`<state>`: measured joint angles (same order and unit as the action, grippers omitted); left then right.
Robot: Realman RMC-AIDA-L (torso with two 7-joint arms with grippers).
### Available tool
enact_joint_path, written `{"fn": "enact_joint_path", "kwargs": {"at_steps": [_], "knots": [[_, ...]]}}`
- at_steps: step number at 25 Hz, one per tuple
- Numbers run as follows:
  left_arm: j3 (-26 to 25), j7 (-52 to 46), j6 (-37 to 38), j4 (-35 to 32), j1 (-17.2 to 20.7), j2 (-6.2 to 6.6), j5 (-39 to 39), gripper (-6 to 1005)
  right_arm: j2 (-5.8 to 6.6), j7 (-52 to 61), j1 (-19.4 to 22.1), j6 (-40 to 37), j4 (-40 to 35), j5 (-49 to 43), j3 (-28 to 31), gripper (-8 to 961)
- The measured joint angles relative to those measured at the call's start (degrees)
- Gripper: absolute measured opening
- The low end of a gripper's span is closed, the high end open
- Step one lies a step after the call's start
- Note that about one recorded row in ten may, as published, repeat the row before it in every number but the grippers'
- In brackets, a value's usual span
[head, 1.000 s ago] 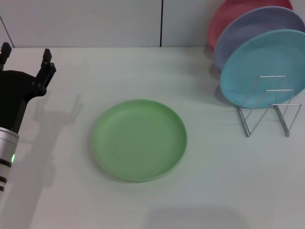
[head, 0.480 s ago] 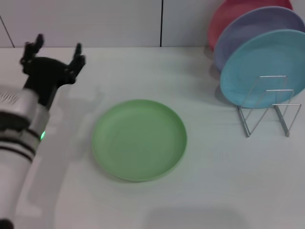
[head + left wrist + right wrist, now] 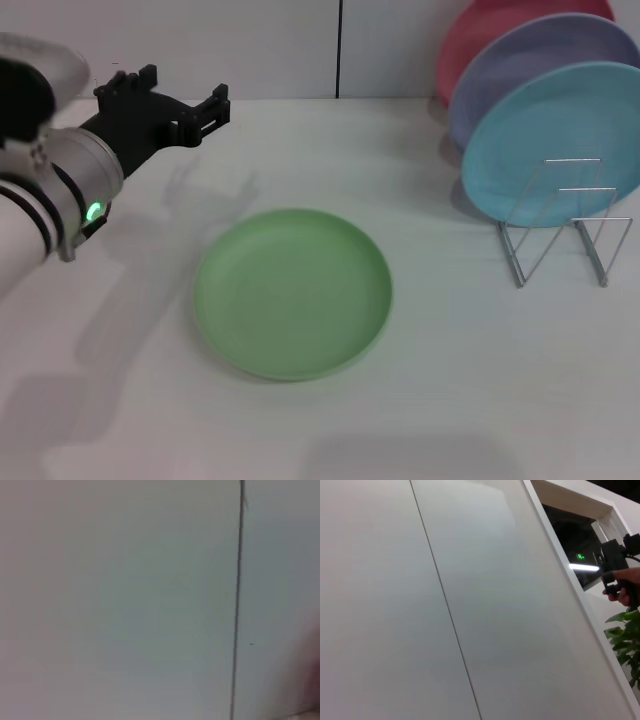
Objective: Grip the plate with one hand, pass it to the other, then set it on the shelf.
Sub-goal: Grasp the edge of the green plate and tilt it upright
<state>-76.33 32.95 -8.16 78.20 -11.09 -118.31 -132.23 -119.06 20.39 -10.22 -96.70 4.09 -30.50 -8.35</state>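
Observation:
My left gripper is pointing at the wall (image 3: 265, 60) past the light-green plate, so this gripper has to turn down and bring its fingers to the plate's nearest rim (image 3: 199, 290).
The light-green plate (image 3: 292, 293) lies flat on the white table (image 3: 440, 380), near the middle in the head view. My left gripper (image 3: 172, 96), black on a white-and-silver arm with a green light, is open and empty above the table's far left, up and left of the plate and apart from it. The wire shelf (image 3: 560, 228) stands at the right with free upright loops at its front. My right gripper is out of view. Both wrist views show mostly wall panels.
A sky-blue plate (image 3: 552, 140), a lavender plate (image 3: 520, 60) and a pink plate (image 3: 480, 30) stand in the shelf's rear slots. A wall with a dark seam (image 3: 339, 48) runs behind the table.
My left arm has sunk a little and swung right across the far left of the table, its gripper turning toward the plate. The plate and shelf have not moved.

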Motion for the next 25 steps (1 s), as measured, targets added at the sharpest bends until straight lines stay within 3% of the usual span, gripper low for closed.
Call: {"fn": "enact_joint_path", "kwargs": {"at_steps": [3,8,9,11,13,15,17,18,19,21,25], "knots": [[-2.2,-2.0,-5.1,3.6,1.2,-0.01,-0.1,862,0.05,0.0,-0.3,1.0,-0.2,0.0,0.0,829],[0.0,1.5,1.8,4.5,3.5,-0.02,-2.9,861,0.07,-0.3,-0.9,2.1,-0.7,0.0,0.0,829],[4.9,5.6,13.9,2.5,4.9,-0.19,-6.0,861,0.07,-0.3,-1.0,2.2,-0.8,0.0,0.0,829],[9.1,8.6,25.3,-0.8,5.6,-0.35,-7.0,861,0.07,-0.3,-1.0,2.2,-0.8,0.0,0.0,829],[14.6,11.0,44.1,-8.2,4.9,-0.48,-6.8,861,0.07,-0.2,-1.0,2.2,-0.8,0.0,0.0,828],[17.7,10.1,56.8,-13.2,3.6,-0.41,-5.3,860,0.07,-0.2,-1.0,2.2,-0.8,0.0,0.0,828],[20.3,0.3,73.2,-16.9,2.5,0.18,-2.6,860,0.07,-0.2,-0.9,2.2,-0.8,0.0,0.0,828],[20.3,-5.5,76.4,-17.7,2.5,0.33,-2.8,860,0.06,-0.2,-0.9,2.2,-0.8,0.0,0.0,828],[20.3,-5.5,76.4,-17.7,2.5,0.33,-2.8,860,0.05,-0.2,-0.9,2.2,-0.8,0.0,0.0,828],[18.9,-21.8,78.3,-21.4,1.9,0.35,-5.7,859,0.02,-0.3,-0.9,2.2,-0.7,0.0,0.0,828],[15.0,-40.8,73.4,-26.0,-0.4,0.61,-15.6,857,0.07,-0.4,-0.9,2.2,-0.7,0.0,0.0,827]]}}
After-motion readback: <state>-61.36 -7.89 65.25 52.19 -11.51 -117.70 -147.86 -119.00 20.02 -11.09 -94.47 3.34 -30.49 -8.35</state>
